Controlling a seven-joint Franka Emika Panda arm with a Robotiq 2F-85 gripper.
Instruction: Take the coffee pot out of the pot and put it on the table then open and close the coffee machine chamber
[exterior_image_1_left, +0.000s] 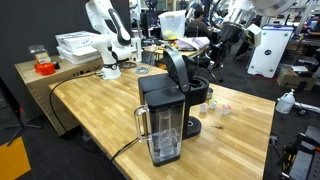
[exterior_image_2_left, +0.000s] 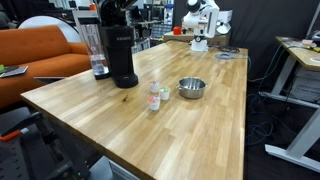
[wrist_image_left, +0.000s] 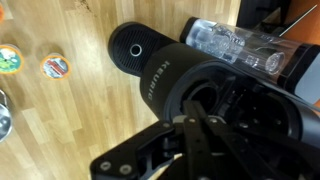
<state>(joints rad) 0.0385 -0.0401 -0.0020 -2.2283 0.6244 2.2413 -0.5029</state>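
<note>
Next, my gripper lifts clear and goes past the lid's top edge (exterior_image_1_left: 173, 53) before closing the lid, because it is over the open chamber (wrist_image_left: 205, 97) on the raised lid's inner side.
The black coffee machine (exterior_image_1_left: 160, 100) (exterior_image_2_left: 122, 55) stands on the light-wood table (exterior_image_1_left: 95, 110) (exterior_image_2_left: 200, 130), its clear water tank (exterior_image_1_left: 165, 135) facing the camera in an exterior view. My gripper (exterior_image_1_left: 212, 66) (exterior_image_2_left: 113, 12) is right above its top. In the wrist view my gripper (wrist_image_left: 193, 118) is shut, fingers pressed together over the coffee machine chamber (wrist_image_left: 175, 88); its front looks raised, with a dark hollow showing. Nothing is visibly clamped. Three small foil-topped coffee cups (wrist_image_left: 55, 66) (exterior_image_2_left: 155, 97) stand on the table beside the metal pot (exterior_image_2_left: 192, 88).
A white robot arm (exterior_image_1_left: 105, 35) stands at the far end of the table. White boxes and a red-filled container (exterior_image_1_left: 42, 66) sit on a brown cabinet. An orange sofa (exterior_image_2_left: 35, 55) is beside the table. A black cord (exterior_image_1_left: 125, 148) trails from the machine.
</note>
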